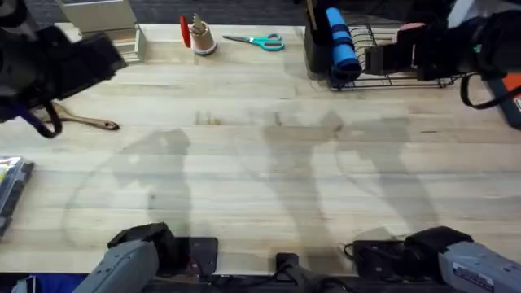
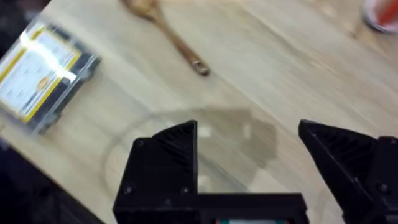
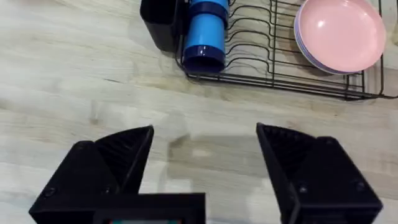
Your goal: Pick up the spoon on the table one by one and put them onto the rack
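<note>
I expect the wooden spoon [image 1: 89, 121] to lean upright in the black cutlery holder when I lower it handle-first, because another wooden utensil [image 1: 312, 14] stands propped there.
One wooden spoon [image 1: 91, 122] lies on the table [image 1: 269, 171] at the far left, and the left wrist view shows its slim handle [image 2: 177, 43]. My left gripper [image 2: 249, 155] hovers open above the bare wood a short way from the spoon's handle end, holding nothing. The black wire rack [image 1: 399, 69] stands at the back right, with a tall black cutlery holder [image 1: 317, 45] at its left end. A thin brown stick [image 1: 310, 12] rises from that holder. My right gripper [image 3: 205, 155] is open and empty over the table, just in front of the rack [image 3: 280, 68].
The rack holds a blue cup [image 3: 202, 31] and a pink plate [image 3: 339, 31]. Teal-handled scissors [image 1: 259, 41], a brown cup [image 1: 201, 38] and a beige box [image 1: 106, 24] line the back edge. A yellow-labelled hard plastic case [image 2: 43, 74] lies at the table's left edge.
</note>
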Robot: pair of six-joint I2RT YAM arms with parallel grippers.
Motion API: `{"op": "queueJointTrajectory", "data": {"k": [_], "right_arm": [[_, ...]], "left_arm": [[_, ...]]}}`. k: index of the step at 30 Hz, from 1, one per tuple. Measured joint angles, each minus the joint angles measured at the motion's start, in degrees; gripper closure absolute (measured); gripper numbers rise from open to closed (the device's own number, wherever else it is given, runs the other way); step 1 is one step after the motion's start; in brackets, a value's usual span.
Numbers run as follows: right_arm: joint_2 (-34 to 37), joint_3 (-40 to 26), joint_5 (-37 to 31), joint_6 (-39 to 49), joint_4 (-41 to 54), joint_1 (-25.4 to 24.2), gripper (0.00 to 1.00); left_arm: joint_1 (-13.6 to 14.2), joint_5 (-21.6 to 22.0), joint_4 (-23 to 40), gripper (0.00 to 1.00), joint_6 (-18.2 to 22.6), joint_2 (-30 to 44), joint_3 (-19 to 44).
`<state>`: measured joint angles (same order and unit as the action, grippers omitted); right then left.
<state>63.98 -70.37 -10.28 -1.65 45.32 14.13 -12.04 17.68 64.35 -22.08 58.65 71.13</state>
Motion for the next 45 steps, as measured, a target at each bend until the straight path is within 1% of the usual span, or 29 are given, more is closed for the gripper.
{"op": "queueJointTrajectory", "data": {"k": [6,11,17,18,21,24,27,31,38,41,45], "right_arm": [[0.01,0.0,0.0,0.0,-0.02,0.0,0.009],[0.0,0.0,0.0,0.0,-0.02,0.0,0.01],[-0.01,0.0,0.0,0.0,-0.04,0.0,0.009],[0.01,0.0,0.0,-0.02,-0.04,0.0,0.009],[0.0,0.0,0.0,0.0,-0.04,0.0,0.009],[0.01,0.0,0.0,0.0,-0.04,0.0,0.01],[0.01,0.0,0.0,0.0,-0.04,0.0,0.009],[-0.01,0.0,0.0,0.0,-0.04,0.0,0.01],[0.01,0.0,0.0,0.0,-0.07,0.0,0.01],[0.01,0.0,0.0,0.0,-0.07,0.0,0.009],[0.01,0.0,0.0,0.0,-0.07,0.0,0.009]], "left_arm": [[-9.08,0.15,-0.22,0.007,-1.19,4.31,0.02],[-15.3,-0.44,-1.59,0.007,-1.56,8.72,0.02],[-21.84,-3.72,-6.41,0.008,-1.95,14.17,0.02],[-24.68,-4.94,-9.81,0.008,-2.0,16.95,0.02],[-26.21,-5.23,-13.08,0.008,-2.03,18.85,0.02],[-27.16,-5.5,-16.65,0.007,-2.16,20.71,0.02],[-27.38,-5.74,-20.23,0.007,-2.18,22.6,0.02],[-27.38,-6.4,-23.1,0.007,-2.19,25.34,0.02],[-27.9,-8.16,-24.69,0.007,-2.19,32.36,0.26],[-28.82,-9.4,-24.19,0.008,-2.19,35.87,1.2],[-29.99,-10.85,-22.23,0.006,-2.19,40.76,4.01]]}}
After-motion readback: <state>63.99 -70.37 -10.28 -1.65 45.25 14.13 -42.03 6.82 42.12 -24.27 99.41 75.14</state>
